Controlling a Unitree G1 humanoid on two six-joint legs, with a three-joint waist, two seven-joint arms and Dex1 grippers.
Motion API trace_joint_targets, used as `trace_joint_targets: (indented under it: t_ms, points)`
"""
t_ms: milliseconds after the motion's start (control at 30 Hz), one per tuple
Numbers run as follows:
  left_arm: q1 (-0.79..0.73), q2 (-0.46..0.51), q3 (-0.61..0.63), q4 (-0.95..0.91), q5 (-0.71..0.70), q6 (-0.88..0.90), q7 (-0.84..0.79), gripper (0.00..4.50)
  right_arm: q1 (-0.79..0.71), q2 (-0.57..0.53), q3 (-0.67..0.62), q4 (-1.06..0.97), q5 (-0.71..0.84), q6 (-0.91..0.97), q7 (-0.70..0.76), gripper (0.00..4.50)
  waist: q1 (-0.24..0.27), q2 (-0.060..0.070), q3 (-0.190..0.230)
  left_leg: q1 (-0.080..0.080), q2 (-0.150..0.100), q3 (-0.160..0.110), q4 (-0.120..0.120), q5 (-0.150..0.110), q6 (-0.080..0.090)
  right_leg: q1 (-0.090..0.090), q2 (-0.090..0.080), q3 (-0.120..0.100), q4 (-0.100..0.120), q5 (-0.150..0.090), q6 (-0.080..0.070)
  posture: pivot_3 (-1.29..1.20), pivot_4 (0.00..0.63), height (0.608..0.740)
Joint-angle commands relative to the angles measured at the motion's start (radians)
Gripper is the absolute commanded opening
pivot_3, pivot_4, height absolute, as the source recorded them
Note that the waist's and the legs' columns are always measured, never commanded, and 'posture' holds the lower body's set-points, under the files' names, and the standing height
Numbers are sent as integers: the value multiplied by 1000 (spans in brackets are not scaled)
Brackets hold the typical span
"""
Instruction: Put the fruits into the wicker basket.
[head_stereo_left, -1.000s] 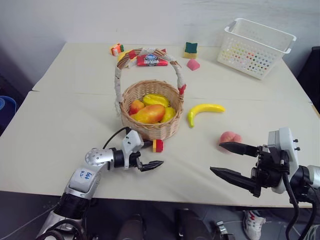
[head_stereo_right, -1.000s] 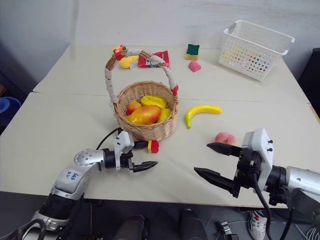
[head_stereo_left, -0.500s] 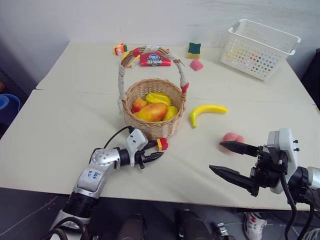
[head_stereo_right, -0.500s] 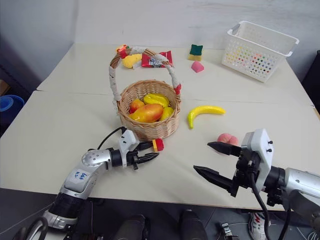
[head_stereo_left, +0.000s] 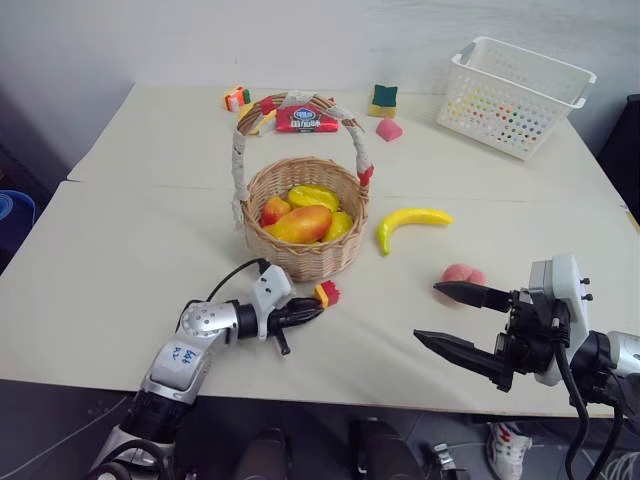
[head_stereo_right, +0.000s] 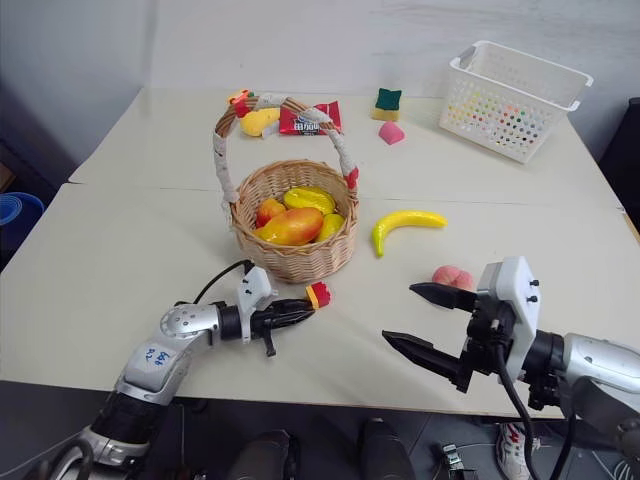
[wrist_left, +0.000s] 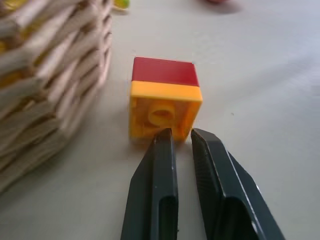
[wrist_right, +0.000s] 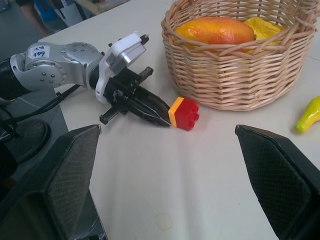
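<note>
My left gripper's shut fingers are touching the block's yellow side (head_stereo_left: 320, 295). Next, I open them, reach around the block's sides (head_stereo_left: 330, 292) and carry the block clear of the basket.
The wicker basket (head_stereo_left: 305, 262) stands mid-table with a mango (head_stereo_left: 300, 224) and other yellow and orange fruits inside. A yellow banana (head_stereo_left: 412, 218) lies on the table to its right, and a pink-orange peach (head_stereo_left: 462, 273) lies nearer the front. My left gripper (head_stereo_left: 315, 304) lies low in front of the basket. It is shut, and its tips press the yellow face of a small red-and-yellow block (wrist_left: 165, 80). My right gripper (head_stereo_left: 427, 312) hovers open just in front of the peach, with nothing between its fingers.
A white plastic lattice basket (head_stereo_left: 515, 95) stands at the back right. A red snack packet (head_stereo_left: 304, 119), a green-and-yellow sponge (head_stereo_left: 382, 98), a pink piece (head_stereo_left: 388, 129) and a small block (head_stereo_left: 235, 97) lie at the back. The table's front edge runs just below both grippers.
My left gripper has gone from wide open to shut, and its tips now meet the red-and-yellow block. The right arm has kept still.
</note>
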Motion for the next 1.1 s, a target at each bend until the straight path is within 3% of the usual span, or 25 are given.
trace_joint_targets:
  t_ms: [33,333,433,733,1100]
  points:
    - [19,18,13,-47,-22,7,-20,610,-18,5,2,-6,8,-24,-2,4500,1,0,0,0,0,0,0,0,0,0,0,0,0,0,0,0,150,740]
    - [47,14,47,-89,-59,13,-23,610,-34,4,18,3,5,-21,1,4500,0,0,0,0,0,0,0,0,0,0,0,0,0,0,0,0,150,740]
    - [49,19,51,-93,-35,-21,-3,1234,-33,2,19,7,1,-20,11,4500,1,0,0,0,0,0,0,0,0,0,0,0,0,0,0,0,150,740]
    - [34,3,101,-124,-65,23,48,3905,-42,-1,21,22,-12,-22,28,4500,1,0,0,0,0,0,0,0,0,0,0,0,0,0,0,0,150,740]
    - [-46,-87,0,-24,-7,17,84,3905,-44,-2,12,16,-13,-23,23,4500,3,0,0,-1,0,0,0,0,0,0,0,0,-1,0,0,0,150,740]
